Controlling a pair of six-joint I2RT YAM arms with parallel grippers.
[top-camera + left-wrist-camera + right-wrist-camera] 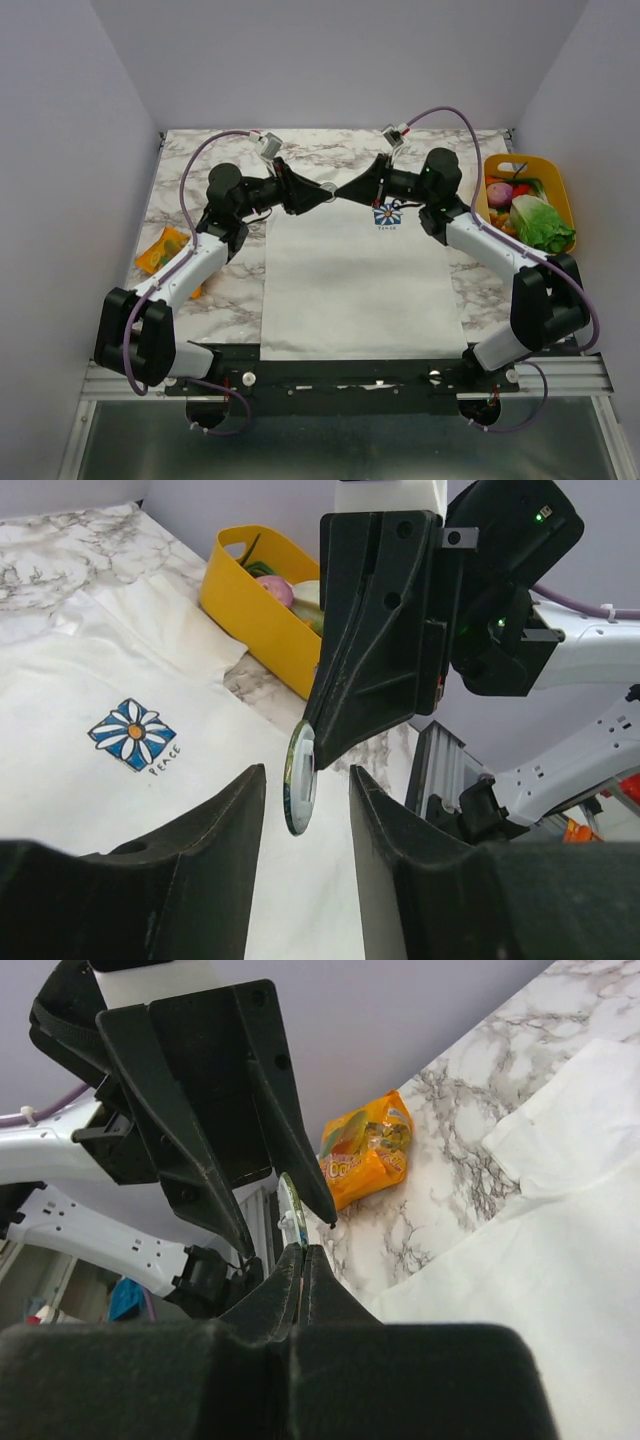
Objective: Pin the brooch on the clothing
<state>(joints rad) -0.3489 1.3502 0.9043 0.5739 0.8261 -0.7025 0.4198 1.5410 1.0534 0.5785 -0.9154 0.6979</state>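
The brooch (304, 736) is held by one edge in my right gripper alone, so my left gripper should grip the opposite edge (297, 822) before my right gripper opens and moves its hold.
The clothing, a white T-shirt (350, 280) with a blue flower print (386, 215), lies flat on the marble table. Above its collar end the two grippers meet tip to tip. My right gripper (347, 192) is shut on the brooch (328, 190), a small round disc held on edge. In the left wrist view the brooch (300, 780) hangs from the right gripper's black fingers (370, 660), between my left gripper's (307, 774) open jaws, touching neither. In the right wrist view the brooch (290, 1205) sticks up from the shut right gripper (303, 1252), with the left fingers (205, 1150) spread either side of it.
A yellow basket (560, 185) of vegetables stands at the table's right edge, also seen in the left wrist view (250, 605). An orange snack bag (165, 250) lies at the left edge, beside the left arm. The metal rail with both arm bases runs along the near edge.
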